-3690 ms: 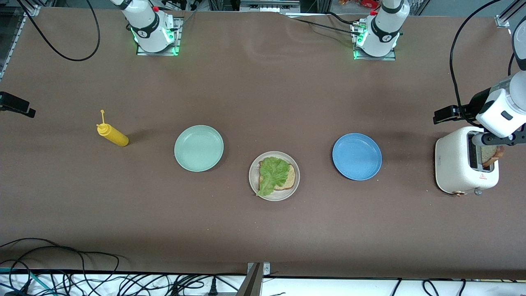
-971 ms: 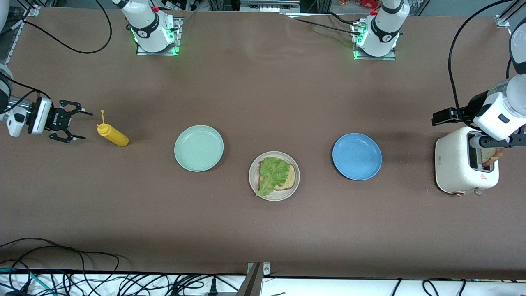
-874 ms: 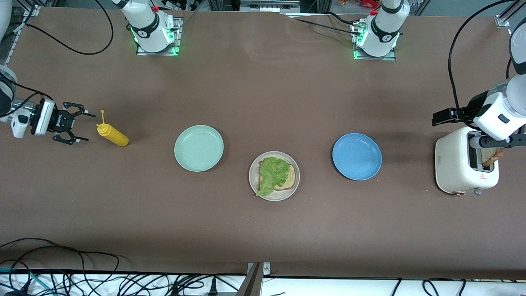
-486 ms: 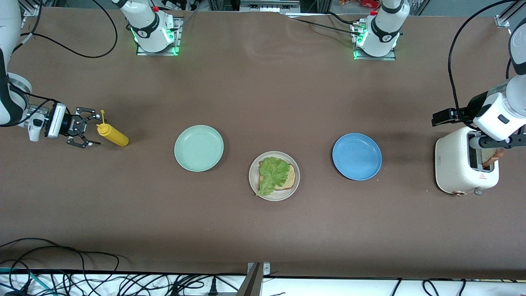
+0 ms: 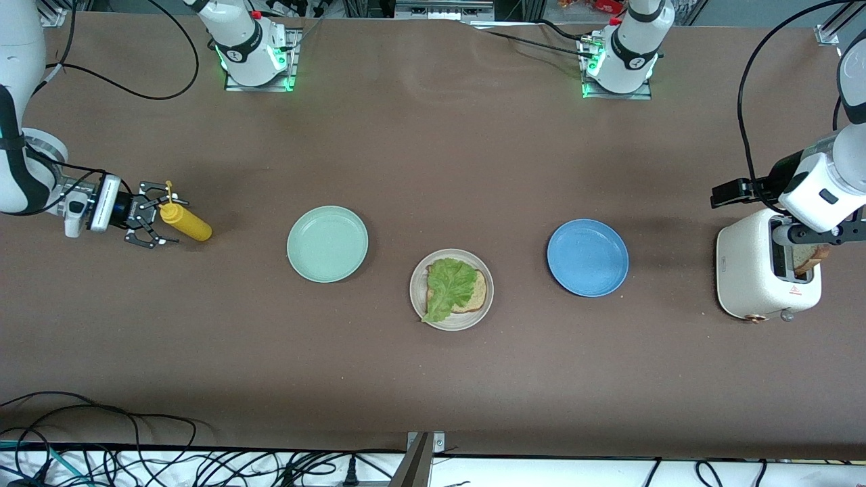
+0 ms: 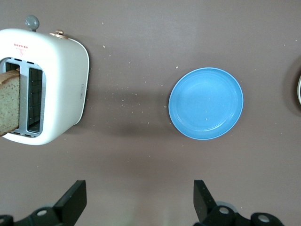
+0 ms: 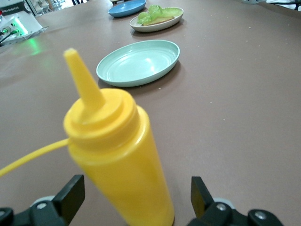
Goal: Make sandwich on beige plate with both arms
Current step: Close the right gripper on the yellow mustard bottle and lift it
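Observation:
My gripper will tip the yellow bottle, and I expect the thin yellow strap (image 7: 35, 157) to keep sticking out sideways, because it points straight out from the bottle's neck (image 7: 70, 141).
On the beige plate (image 5: 415, 297) in the middle of the table lies one bread slice (image 5: 479, 292) with a green lettuce leaf (image 5: 449, 284) on top. A second bread slice (image 5: 805, 257) stands in a slot of the white toaster (image 5: 747, 270) at the left arm's end. My left gripper (image 5: 818, 233) hangs open above the toaster, holding nothing. The right gripper (image 5: 159, 214) is open low at the right arm's end. Its fingers stand on either side of an upright yellow squeeze bottle (image 7: 117, 155) without squeezing it.
A mint green plate (image 5: 327, 243) sits between the yellow bottle (image 5: 186, 223) and the beige plate. A blue plate (image 5: 587, 257) lies between the beige plate and the toaster. Cables run along the table edge nearest the front camera.
The right gripper has moved along the table up to the yellow bottle, and its open fingers now flank it. The left arm has not moved.

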`<state>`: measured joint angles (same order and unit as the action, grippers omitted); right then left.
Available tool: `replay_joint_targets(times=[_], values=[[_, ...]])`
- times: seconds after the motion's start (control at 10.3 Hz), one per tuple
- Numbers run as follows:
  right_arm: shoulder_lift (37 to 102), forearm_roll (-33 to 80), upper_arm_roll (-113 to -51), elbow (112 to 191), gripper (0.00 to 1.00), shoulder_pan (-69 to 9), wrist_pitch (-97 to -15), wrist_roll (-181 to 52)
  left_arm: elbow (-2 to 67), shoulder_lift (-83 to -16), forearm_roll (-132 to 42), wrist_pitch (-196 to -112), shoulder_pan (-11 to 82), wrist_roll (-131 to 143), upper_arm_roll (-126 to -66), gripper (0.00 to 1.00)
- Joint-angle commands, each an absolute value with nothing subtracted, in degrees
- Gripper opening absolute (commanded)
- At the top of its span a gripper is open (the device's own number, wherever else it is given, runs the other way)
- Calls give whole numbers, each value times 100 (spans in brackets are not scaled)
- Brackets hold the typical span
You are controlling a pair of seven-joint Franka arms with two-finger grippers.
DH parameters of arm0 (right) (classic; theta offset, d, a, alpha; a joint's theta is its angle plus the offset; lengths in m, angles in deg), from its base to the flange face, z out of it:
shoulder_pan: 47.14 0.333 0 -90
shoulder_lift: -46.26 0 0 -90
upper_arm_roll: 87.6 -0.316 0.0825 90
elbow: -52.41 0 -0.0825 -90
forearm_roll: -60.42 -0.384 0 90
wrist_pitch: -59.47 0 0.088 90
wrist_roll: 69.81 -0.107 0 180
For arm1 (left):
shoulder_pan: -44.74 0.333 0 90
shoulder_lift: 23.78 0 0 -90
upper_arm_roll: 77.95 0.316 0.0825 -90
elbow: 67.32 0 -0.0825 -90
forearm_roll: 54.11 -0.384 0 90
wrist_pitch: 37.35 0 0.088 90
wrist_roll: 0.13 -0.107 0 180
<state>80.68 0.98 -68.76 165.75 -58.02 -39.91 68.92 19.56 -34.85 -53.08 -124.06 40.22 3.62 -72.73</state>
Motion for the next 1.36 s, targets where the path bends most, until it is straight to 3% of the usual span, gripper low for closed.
replay_joint_targets(times=[0.0, 0.19, 0.39, 0.78, 1.26], values=[[8221, -259, -6888, 16562, 97, -5726, -3923, 7037, 1978, -3459, -5419, -12463, 4052, 260, -7303, 100], [8212, -365, -6914, 16544, 43, -5655, -4002, 7037, 1978, -3468, -5419, -12471, 4052, 260, -7303, 100], [8160, -471, -6914, 16509, 0, -5506, -4168, 6968, 1978, -3467, -5419, -12463, 4052, 260, -7303, 100], [7582, -86, -6844, 16360, 0, -4664, -5072, 5609, 1978, -3468, -5419, -12471, 4052, 260, -7303, 100], [7096, 1967, -6862, 15414, 0, -3267, -5751, 2307, 1943, -3468, -5419, -12471, 4017, 329, -7303, 100]])
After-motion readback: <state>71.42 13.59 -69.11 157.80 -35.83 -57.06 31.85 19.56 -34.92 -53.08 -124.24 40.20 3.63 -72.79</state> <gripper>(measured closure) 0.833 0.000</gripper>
